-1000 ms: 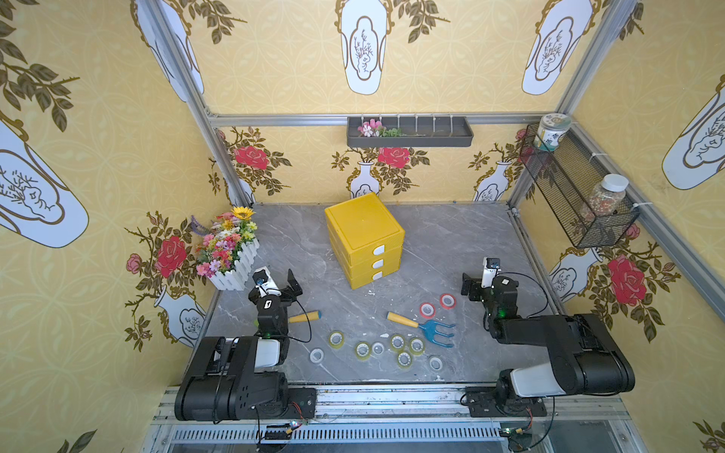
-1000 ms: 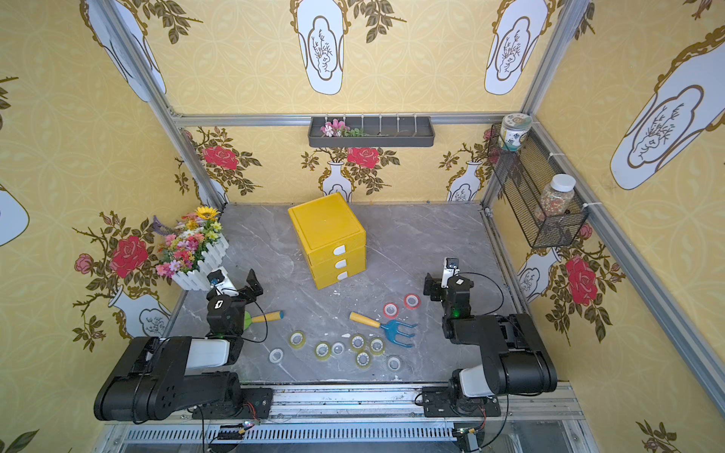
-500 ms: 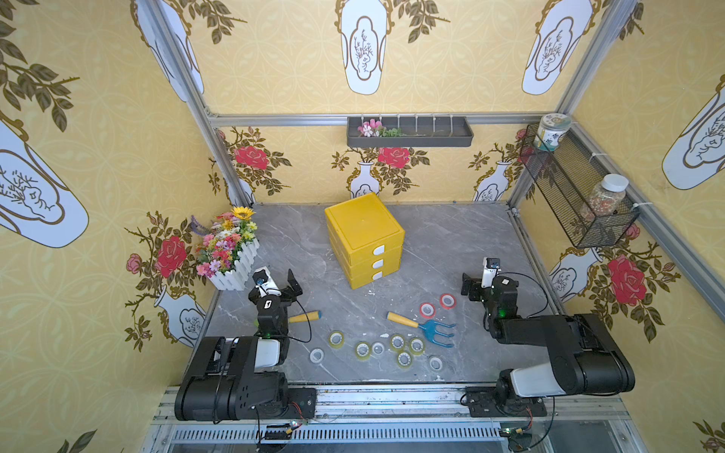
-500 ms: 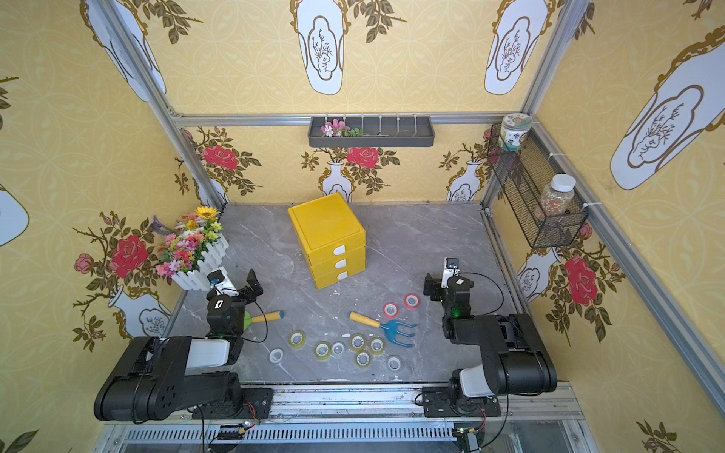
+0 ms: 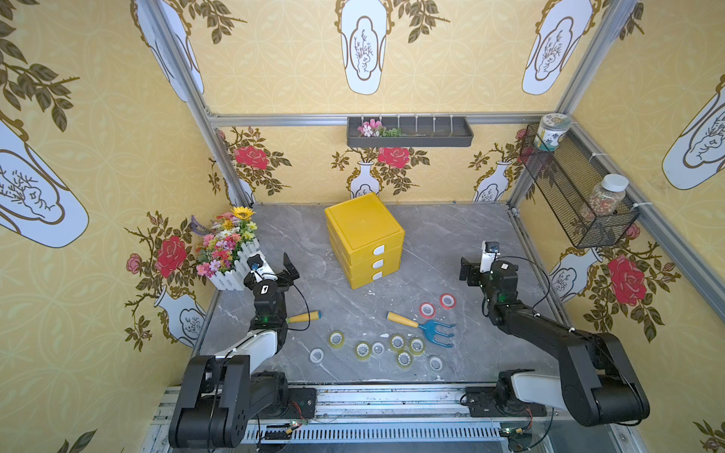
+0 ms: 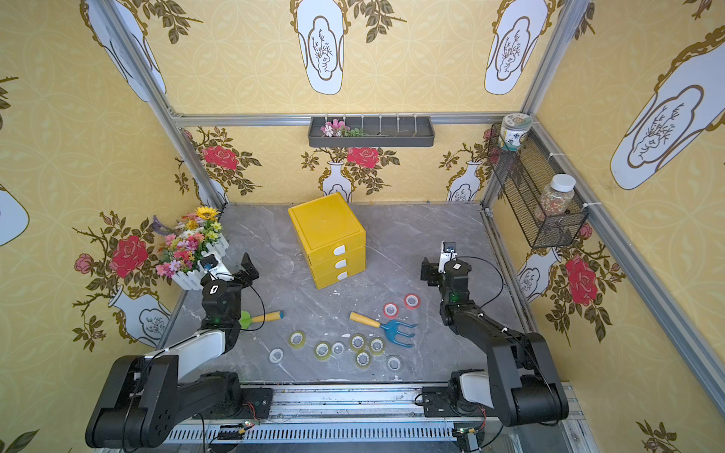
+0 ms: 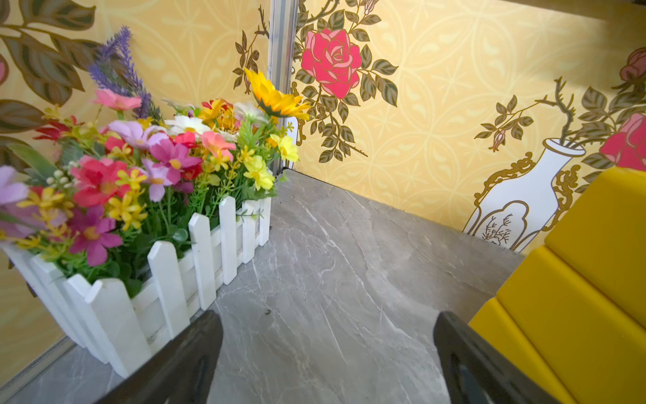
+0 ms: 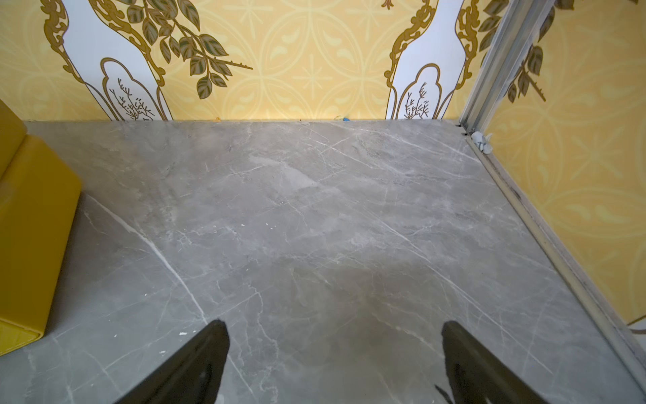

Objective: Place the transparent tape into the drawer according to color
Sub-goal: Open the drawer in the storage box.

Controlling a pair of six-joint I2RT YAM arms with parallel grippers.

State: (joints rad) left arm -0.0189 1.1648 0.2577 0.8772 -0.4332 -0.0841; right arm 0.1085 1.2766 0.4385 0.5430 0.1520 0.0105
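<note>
The yellow cabinet's top drawer [image 5: 365, 259] is shut, so next my left gripper braces the cabinet's side while my right gripper takes the white handle [image 5: 379, 250] before placing tape.
The yellow three-drawer cabinet [image 5: 365, 239] stands mid-table with all drawers shut. The transparent tape rolls lie flat near the front edge in both top views. Two are red [image 5: 427, 310], several yellowish-green [image 5: 363, 350] and three clear-grey [image 5: 316, 355]. My left gripper [image 5: 280, 270] hovers open by the flower box, left of the cabinet, with only bare table between its fingers [image 7: 195, 353]. My right gripper [image 5: 476, 270] is open too, right of the cabinet and behind the red rolls, over bare table [image 8: 334, 353]. Neither touches any tape.
A blue toy rake with a yellow handle [image 5: 425, 327] lies among the rolls. A green tool with a yellow handle [image 6: 261, 317] lies beside my left arm. A white fenced flower box [image 5: 229, 251] sits at the left wall. A wire basket [image 5: 569, 196] hangs on the right wall.
</note>
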